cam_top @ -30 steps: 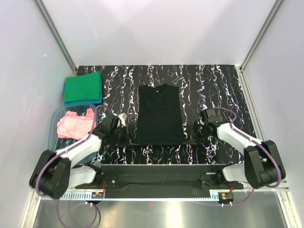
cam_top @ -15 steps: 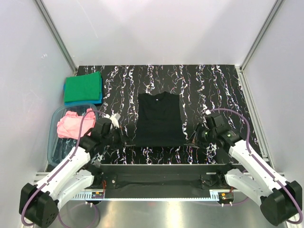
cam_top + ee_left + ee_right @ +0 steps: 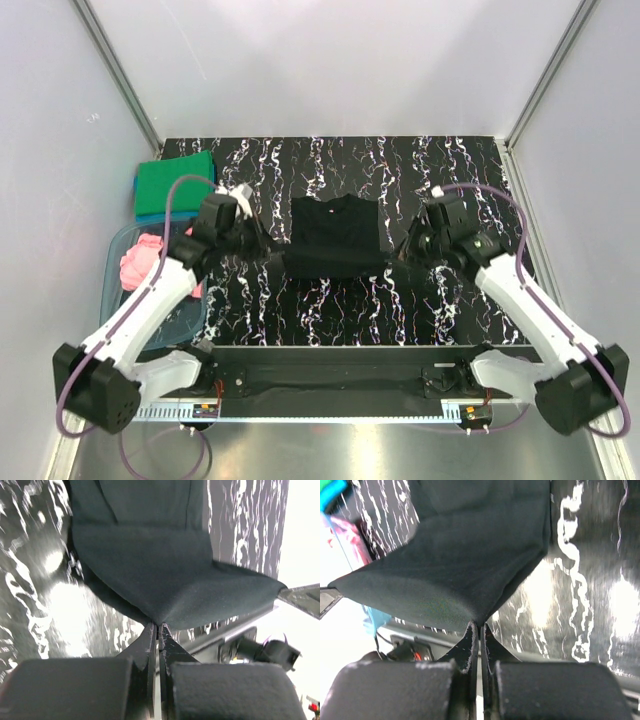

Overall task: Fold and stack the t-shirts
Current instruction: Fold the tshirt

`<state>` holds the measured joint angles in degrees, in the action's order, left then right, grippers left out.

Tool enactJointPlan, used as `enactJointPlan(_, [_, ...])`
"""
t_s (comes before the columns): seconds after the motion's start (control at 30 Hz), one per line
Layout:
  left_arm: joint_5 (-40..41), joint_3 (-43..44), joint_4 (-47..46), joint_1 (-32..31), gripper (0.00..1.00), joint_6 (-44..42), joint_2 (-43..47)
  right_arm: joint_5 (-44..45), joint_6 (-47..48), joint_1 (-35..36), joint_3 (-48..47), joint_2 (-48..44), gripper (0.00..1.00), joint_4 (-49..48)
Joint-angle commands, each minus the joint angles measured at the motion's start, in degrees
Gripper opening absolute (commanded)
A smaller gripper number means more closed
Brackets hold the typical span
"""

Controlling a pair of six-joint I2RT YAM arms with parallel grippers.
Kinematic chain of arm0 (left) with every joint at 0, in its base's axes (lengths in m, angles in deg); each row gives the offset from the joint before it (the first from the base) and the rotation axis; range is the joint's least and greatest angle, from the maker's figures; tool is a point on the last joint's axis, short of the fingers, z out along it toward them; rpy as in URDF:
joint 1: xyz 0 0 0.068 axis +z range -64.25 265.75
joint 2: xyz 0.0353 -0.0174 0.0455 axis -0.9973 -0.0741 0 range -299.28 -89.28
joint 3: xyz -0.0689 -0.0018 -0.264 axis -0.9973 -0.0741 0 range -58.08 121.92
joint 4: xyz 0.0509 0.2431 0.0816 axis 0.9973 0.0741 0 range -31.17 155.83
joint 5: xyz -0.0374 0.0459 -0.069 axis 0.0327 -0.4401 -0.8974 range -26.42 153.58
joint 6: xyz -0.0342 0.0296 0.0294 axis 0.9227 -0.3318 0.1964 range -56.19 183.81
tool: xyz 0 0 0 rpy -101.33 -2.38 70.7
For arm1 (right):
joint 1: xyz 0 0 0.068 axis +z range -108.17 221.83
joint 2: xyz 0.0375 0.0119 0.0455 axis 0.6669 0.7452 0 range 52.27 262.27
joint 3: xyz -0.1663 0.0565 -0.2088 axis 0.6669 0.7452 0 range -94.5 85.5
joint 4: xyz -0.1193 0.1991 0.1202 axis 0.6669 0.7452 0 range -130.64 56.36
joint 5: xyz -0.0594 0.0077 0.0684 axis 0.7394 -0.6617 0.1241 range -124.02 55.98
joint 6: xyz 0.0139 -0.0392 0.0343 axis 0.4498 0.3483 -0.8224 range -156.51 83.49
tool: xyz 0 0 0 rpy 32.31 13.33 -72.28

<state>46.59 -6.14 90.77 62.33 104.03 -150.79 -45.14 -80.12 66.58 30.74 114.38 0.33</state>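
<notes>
The near hem [image 3: 334, 270] is tight across both grippers and lines up with the collar. My left gripper should keep moving forward and let go at the collar end [image 3: 335, 203].
The black t-shirt [image 3: 335, 235] lies in the middle of the marbled table, its near hem raised off the surface and stretched between my two grippers. My left gripper [image 3: 268, 252] is shut on the hem's left corner, and in the left wrist view the cloth [image 3: 165, 575] fans out from the pinched jaws [image 3: 158, 626]. My right gripper [image 3: 398, 257] is shut on the right corner, where the cloth [image 3: 460, 565] likewise spreads from the jaws [image 3: 480, 624]. A folded green t-shirt [image 3: 176, 183] rests on a blue one [image 3: 160, 214] at the back left. The pink t-shirt [image 3: 140, 262] sits crumpled in the tub.
The clear blue-tinted tub [image 3: 125, 305] stands at the left edge beside my left arm. White walls with metal corner rails enclose the table on three sides. The arms' base rail [image 3: 330, 365] runs along the near edge.
Both grippers have lifted the shirt's near hem and carried it away from the bases toward the collar. The visible shirt looks shorter, with its lower part raised off the table.
</notes>
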Motion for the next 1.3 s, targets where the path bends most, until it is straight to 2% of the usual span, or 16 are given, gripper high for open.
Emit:
enactJointPlan(0.0, [1.5, 6.4, -1.5, 2.8, 0.0, -2.9, -5.3, 4.9, 3.3, 0.2, -8.5, 5.3, 0.0, -1.0])
enactJointPlan(0.2, [-0.1, 16.9, -1.7, 6.2, 0.0, -6.7, -14.8, 7.1, 6.3, 0.0, -19.1, 16.0, 0.0, -1.8])
enactJointPlan(0.6, [-10.7, 30.6, -12.0, 11.7, 0.0, -7.9, -31.3, 6.2, 9.7, -4.5, -36.7, 32.5, 0.0, -2.1])
enactJointPlan(0.8, [-14.3, 38.6, -16.1, 12.6, 0.0, -7.6, -40.5, 3.6, 10.5, -7.6, -41.5, 38.9, 0.0, -4.2])
enactJointPlan(1.07, [-18.4, 42.9, -24.9, 13.1, 0.0, -5.2, -50.3, -0.7, 11.7, -10.4, -45.1, 47.2, 0.0, -9.2])
enactJointPlan(1.27, [-22.7, 52.7, -29.2, 13.2, 0.04, -1.5, -61.9, -0.8, 11.2, -12.0, -47.0, 51.7, 0.0, -10.5])
